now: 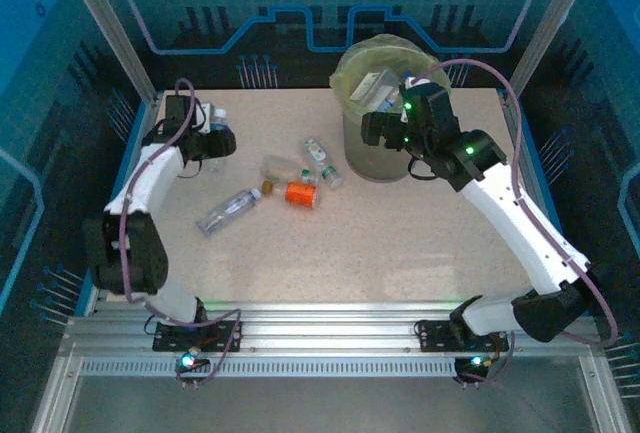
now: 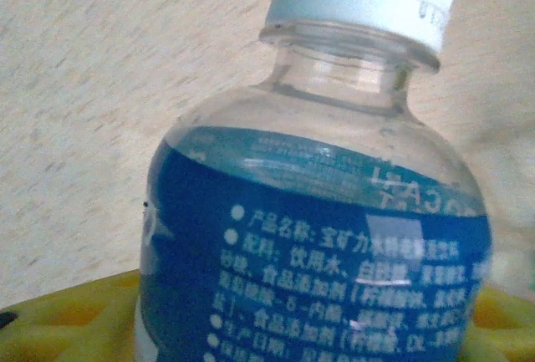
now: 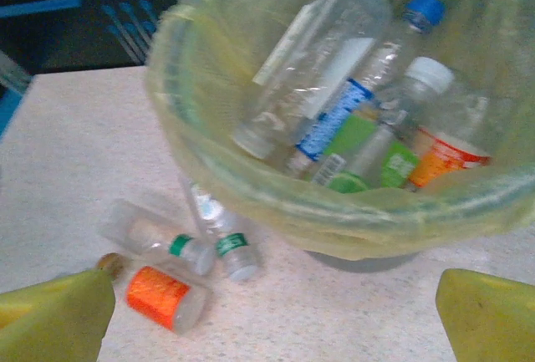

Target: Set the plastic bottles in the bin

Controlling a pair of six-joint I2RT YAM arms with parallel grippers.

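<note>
Bottles are piled up inside the bin (image 1: 379, 90), so the dark blue-label bottle (image 1: 218, 124) will lie at a slant on top of them, its cap close to the bin's rim, when the robot lowers it.
My left gripper (image 2: 284, 320) is shut on a clear bottle with a dark blue label (image 2: 318, 245) and a white cap, its yellow fingers (image 2: 58, 320) on either side of it. From above, that left gripper (image 1: 205, 140) and its bottle (image 1: 221, 139) are at the table's far left. My right gripper (image 1: 385, 128) hovers open and empty at the near side of the bin (image 1: 372, 158); its yellow fingertips (image 3: 58, 316) stand wide apart. The bag-lined bin (image 3: 276, 211) holds several bottles, among them a blue-capped one (image 3: 351, 103).
Loose bottles lie on the table left of the bin: an orange-label one (image 1: 300, 194), a green-label one (image 1: 322, 162), a clear one (image 1: 277, 166) and a blue-label one (image 1: 228, 211). Metal frame posts and blue walls ring the table.
</note>
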